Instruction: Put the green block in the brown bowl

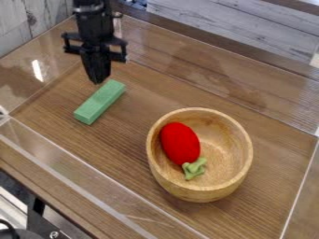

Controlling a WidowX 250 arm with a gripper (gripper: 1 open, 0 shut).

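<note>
Next, I open my gripper, which hangs empty behind the green block's far end, and bring it forward over the block's middle before I close it.
The green block lies flat on the wooden table, left of centre, pointing diagonally. My black gripper hangs just above and behind the block's far end, its fingers pressed together and holding nothing. The brown bowl sits to the right and nearer the front, well apart from the block.
A red vegetable with a small green stem lies inside the bowl. Clear plastic walls ring the table surface on the left and front. A pale plank wall runs along the back.
</note>
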